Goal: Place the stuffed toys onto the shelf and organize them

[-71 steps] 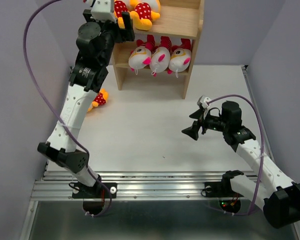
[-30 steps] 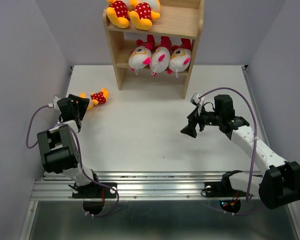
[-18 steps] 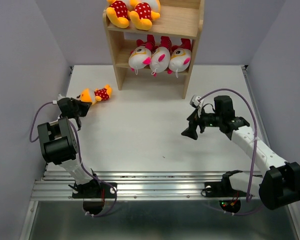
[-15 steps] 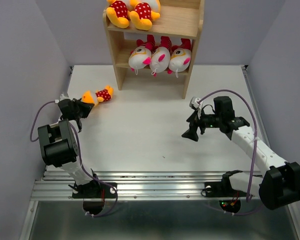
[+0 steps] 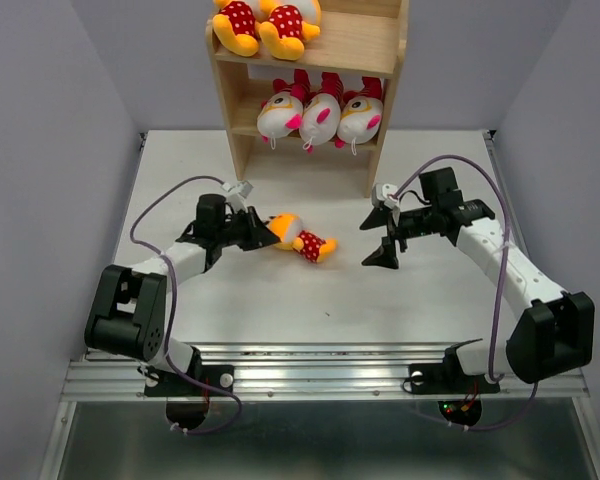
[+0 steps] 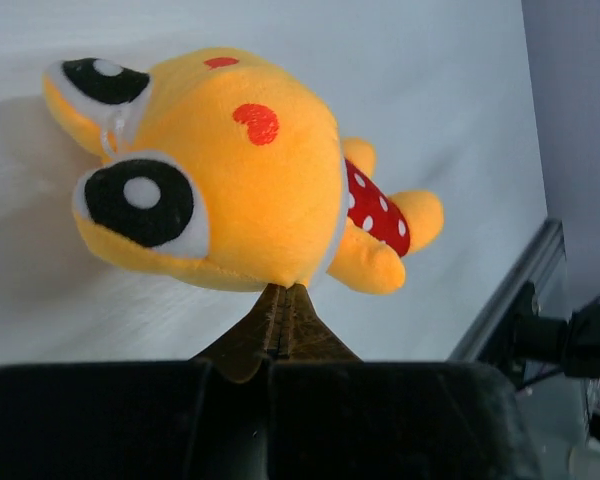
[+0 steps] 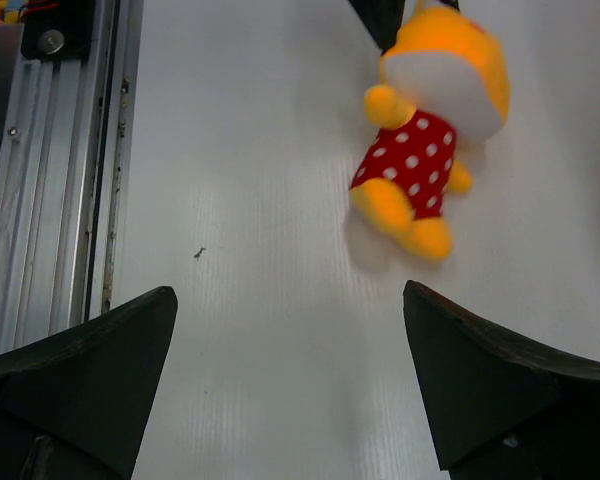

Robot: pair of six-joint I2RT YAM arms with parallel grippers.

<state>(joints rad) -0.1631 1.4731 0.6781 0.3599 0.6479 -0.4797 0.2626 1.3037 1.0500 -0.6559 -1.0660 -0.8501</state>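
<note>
Next, I take the toy's head with my right gripper, because the upper board's open space is on my right gripper's side while my left gripper holds the toy.
A yellow-orange stuffed toy in a red white-dotted shirt lies near the table's middle. My left gripper is shut, and its tips pinch the edge of the toy's head. My right gripper stands open just right of the toy with nothing between its fingers. The right wrist view shows the toy ahead of the open right gripper. The wooden shelf stands at the back. Two yellow toys sit on its upper board, and three white-headed striped toys lie on the tier below.
The metal rail with both arm bases runs along the near edge of the table and also shows in the right wrist view as the rail. Grey walls close in the left and right sides.
My left gripper has shut on the yellow toy at the table's left side and carried it right to the middle. The right gripper has shifted slightly toward the shelf and stays open.
</note>
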